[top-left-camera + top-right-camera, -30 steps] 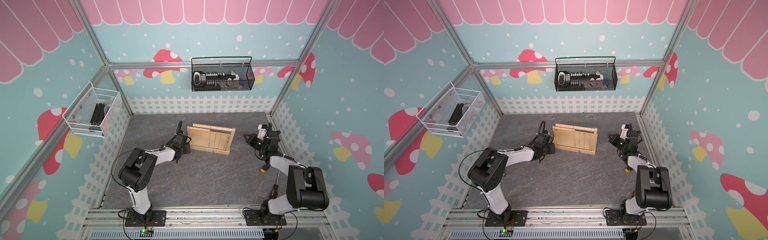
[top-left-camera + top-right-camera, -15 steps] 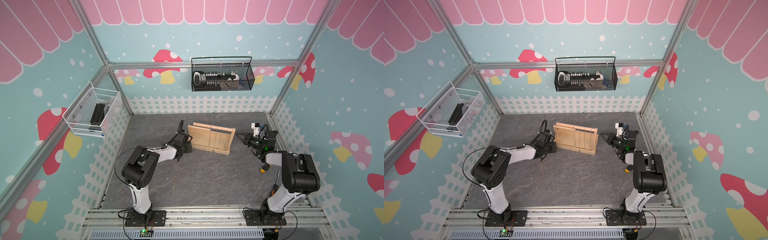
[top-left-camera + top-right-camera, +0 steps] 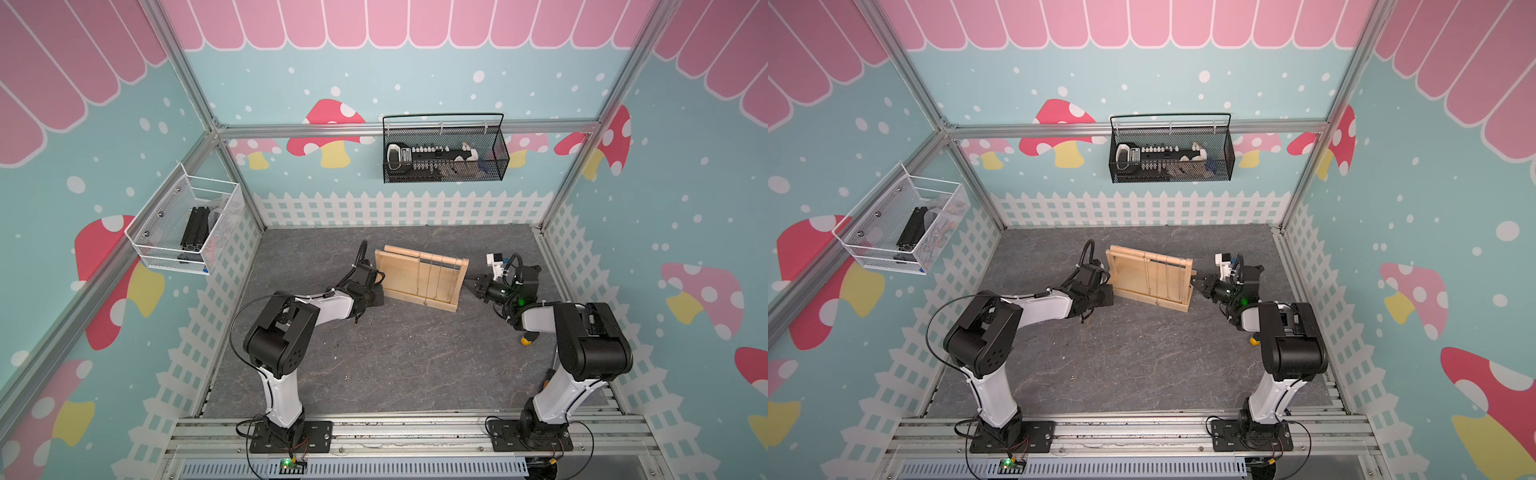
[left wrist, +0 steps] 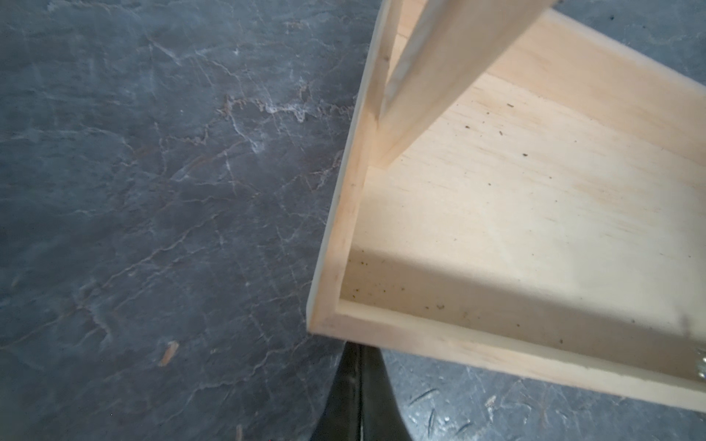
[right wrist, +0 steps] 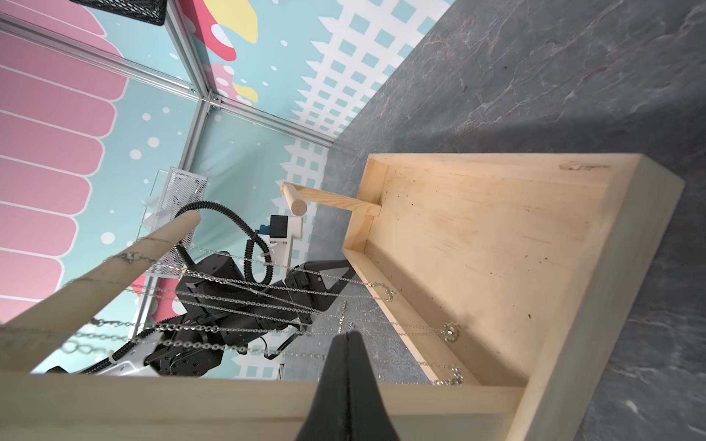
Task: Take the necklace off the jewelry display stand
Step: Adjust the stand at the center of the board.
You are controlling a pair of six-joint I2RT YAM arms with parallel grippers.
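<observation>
Next, I move my right gripper back and use my left gripper to slide a necklace (image 3: pixel 1147 278) off the dowel bar's loose end (image 3: pixel 387 249), because that end is on my left gripper's side.
The pale wooden jewelry display stand (image 3: pixel 399 272) (image 3: pixel 1129 270) stands mid-table in both top views. Several silver chain necklaces (image 5: pixel 244 301) hang from its dowel rail (image 5: pixel 95 282), their pendants (image 5: pixel 450 332) near the base (image 5: pixel 496 248). In a top view the chains show as thin lines (image 3: pixel 430 278). My left gripper (image 3: pixel 377 291) (image 4: pixel 357 349) is shut and empty, its tip against the base's corner (image 4: pixel 324 324) at the stand's left end. My right gripper (image 3: pixel 467 283) (image 5: pixel 347 336) is shut and empty, its tip over the stand's right end board, just short of the chains.
A black mesh basket (image 3: pixel 442 153) hangs on the back wall and a white mesh basket (image 3: pixel 187 226) on the left wall. A small yellow-tipped object (image 3: pixel 527 340) lies by my right arm. Fence-printed walls close the table on three sides.
My right gripper has swung left and down to the stand's right end. My left gripper has stayed at the stand's left end. Both stayed shut.
</observation>
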